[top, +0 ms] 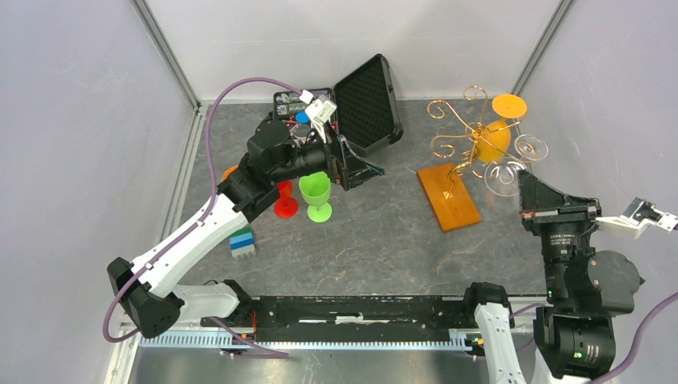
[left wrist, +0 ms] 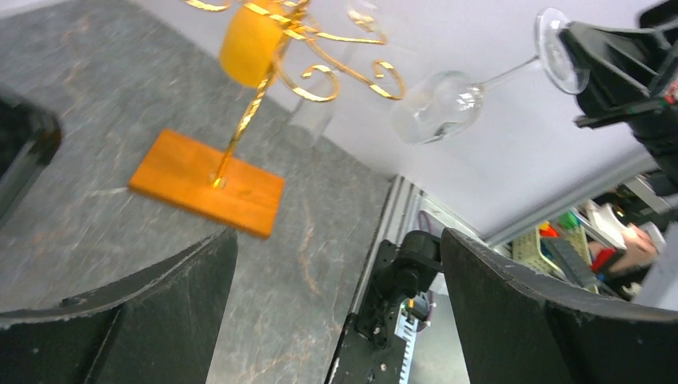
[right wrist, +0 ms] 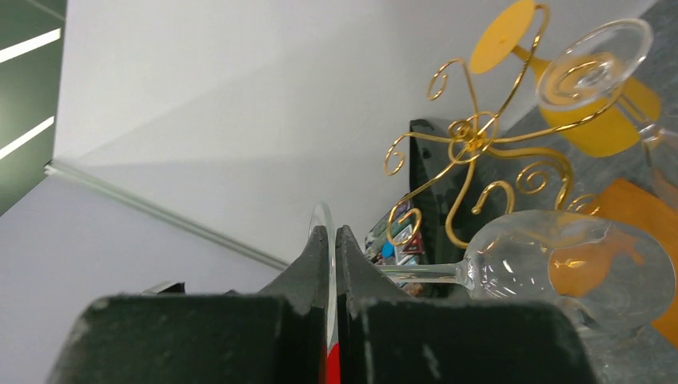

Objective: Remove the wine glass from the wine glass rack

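Observation:
The robot's right gripper holds the wine glass's foot and the wine glass's stem is free, so the open left gripper should keep going toward the stem and close there.
The gold wire wine glass rack stands on its orange-brown base at the back right. My right gripper is shut on the foot disc of a clear wine glass. The glass hangs upside down, bowl below its foot. In the right wrist view the foot sits edge-on between my fingers, and the bowl is in front of the scroll arms. In the left wrist view the glass hangs just right of the rack. My left gripper is open and empty.
An orange glass and a second clear glass hang on the rack. A green goblet and a red one stand under my left arm. An open black foam-lined case is at the back. A blue-green block stack sits at the left.

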{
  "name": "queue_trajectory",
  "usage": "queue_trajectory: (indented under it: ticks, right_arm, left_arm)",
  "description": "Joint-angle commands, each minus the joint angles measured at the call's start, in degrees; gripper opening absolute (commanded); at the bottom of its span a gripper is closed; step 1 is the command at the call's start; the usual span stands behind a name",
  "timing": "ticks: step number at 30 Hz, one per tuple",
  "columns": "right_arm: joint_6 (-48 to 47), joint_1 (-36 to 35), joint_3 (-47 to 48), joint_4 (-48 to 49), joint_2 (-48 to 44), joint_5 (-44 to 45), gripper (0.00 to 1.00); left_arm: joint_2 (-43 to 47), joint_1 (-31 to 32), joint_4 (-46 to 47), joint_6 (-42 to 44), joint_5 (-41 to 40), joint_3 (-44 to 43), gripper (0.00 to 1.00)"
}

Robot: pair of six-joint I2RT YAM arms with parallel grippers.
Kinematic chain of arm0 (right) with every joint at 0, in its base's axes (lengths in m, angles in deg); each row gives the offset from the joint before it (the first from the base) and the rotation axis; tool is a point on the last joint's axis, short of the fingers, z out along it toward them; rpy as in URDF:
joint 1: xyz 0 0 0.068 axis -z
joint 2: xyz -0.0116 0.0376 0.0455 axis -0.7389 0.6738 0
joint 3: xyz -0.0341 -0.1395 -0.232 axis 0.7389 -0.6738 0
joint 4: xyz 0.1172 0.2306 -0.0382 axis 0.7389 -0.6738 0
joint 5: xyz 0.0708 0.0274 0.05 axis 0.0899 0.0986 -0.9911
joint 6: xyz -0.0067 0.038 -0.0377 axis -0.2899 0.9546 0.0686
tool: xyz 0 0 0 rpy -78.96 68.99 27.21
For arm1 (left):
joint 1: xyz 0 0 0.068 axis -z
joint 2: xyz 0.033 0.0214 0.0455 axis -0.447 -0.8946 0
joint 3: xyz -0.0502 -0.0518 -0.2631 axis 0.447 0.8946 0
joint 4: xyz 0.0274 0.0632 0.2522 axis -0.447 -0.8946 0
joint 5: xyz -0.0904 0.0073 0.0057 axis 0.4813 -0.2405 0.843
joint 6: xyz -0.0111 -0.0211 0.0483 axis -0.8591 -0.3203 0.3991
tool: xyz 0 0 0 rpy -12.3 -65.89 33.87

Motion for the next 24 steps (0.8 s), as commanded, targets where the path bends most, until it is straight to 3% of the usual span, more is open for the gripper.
queue_trajectory:
  ticks: [1,5,11,19,24]
  right_arm:
    - [4.0,0.2,1.9,1.7,-1.0,-8.4,0.00]
    - [9.0,1.4,-0.7,5.7,-2.0,-15.3,0.00]
    - [14.8,3.9,-3.6,11.1,-2.4,-24.0,0.00]
    - [19.0,4.2,-3.7,14.6,-2.0,-26.7,0.00]
    - [19.8,4.2,-3.8,15.4,-2.2,-27.0,0.00]
  left_arm:
    - [1.4,0.6,18.8,-2.4,11.9,4.3,1.00]
    - [1.4,4.9,26.9,6.1,15.8,5.9,1.00]
    - [-0.2,15.1,26.5,26.8,15.4,4.7,0.99]
    - [-5.4,21.9,25.9,51.1,11.7,1.9,0.94]
    - [-12.1,22.7,31.4,43.4,9.9,-4.5,0.80]
